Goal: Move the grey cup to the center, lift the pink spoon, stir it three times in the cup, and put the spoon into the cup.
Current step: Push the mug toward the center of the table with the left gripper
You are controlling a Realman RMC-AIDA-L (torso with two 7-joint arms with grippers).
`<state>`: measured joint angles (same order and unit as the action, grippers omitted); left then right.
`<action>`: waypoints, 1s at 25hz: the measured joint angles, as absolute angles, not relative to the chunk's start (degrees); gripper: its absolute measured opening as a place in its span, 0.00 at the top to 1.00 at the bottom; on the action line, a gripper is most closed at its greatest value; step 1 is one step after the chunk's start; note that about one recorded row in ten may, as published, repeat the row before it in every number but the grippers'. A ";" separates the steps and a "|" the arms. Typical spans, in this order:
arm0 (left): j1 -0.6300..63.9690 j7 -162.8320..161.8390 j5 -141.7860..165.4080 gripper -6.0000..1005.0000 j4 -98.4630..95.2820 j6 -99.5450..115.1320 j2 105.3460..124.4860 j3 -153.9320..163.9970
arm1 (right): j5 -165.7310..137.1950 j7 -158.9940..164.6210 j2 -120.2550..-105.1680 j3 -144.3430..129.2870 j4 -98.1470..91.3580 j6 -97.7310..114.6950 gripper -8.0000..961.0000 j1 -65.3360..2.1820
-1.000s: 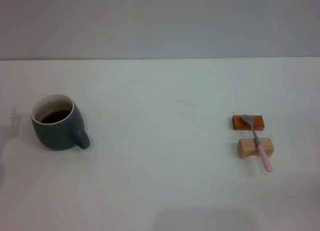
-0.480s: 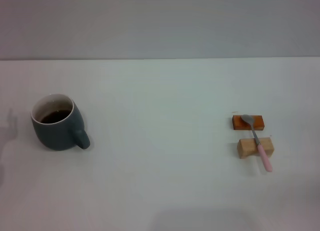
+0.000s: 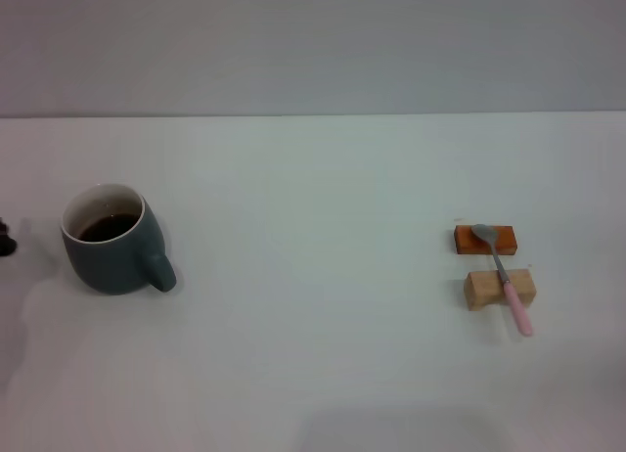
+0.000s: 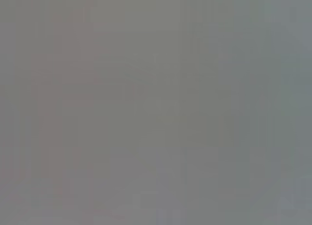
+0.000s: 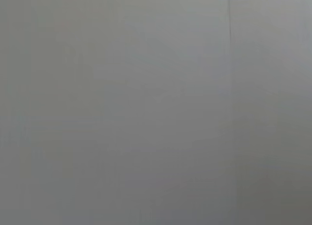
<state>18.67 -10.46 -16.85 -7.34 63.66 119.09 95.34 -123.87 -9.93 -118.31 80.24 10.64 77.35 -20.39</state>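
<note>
The grey cup is far from the center, and there is a gap between it and my left gripper. Next, I move in and push the cup's outside inward (image 3: 74,252).
The grey cup (image 3: 110,245) stands upright at the table's left side, dark brown liquid inside, its stubby handle pointing toward the front right. The pink spoon (image 3: 505,278) lies at the right, its metal bowl on an orange block (image 3: 501,241) and its neck across a tan wooden block (image 3: 483,291), the pink handle sticking out toward me. A small dark tip of my left gripper (image 3: 5,242) shows at the head view's left edge, a short way left of the cup and apart from it. My right gripper is out of view. Both wrist views show only plain grey.
The white tabletop (image 3: 313,295) stretches between cup and spoon. Its far edge meets a grey wall (image 3: 313,41) behind.
A dark tip of my left gripper has come into the head view at the left edge, where only a shadow lay before. Cup and spoon have not moved.
</note>
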 joint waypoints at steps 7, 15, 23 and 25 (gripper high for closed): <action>18.59 -10.45 -16.86 0.96 -7.88 62.19 119.09 103.15 | -123.87 -9.92 -118.29 80.25 10.72 78.20 0.28 -20.00; 18.88 -10.81 -16.82 1.00 -8.38 61.54 118.97 109.66 | -123.87 -9.93 -118.25 80.24 11.08 78.25 0.28 -19.86; 18.23 -10.62 -16.78 1.00 -11.45 62.60 118.75 118.92 | -123.88 -9.93 -117.96 80.24 11.16 78.25 0.28 -19.86; 17.91 -10.62 -16.76 1.00 -12.34 63.09 118.87 120.83 | -123.94 -9.93 -117.95 80.24 11.16 78.25 0.28 -19.83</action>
<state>17.91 -10.62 -16.76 -12.34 63.09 118.87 120.83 -123.94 -9.93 -117.95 80.24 11.16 78.25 -19.83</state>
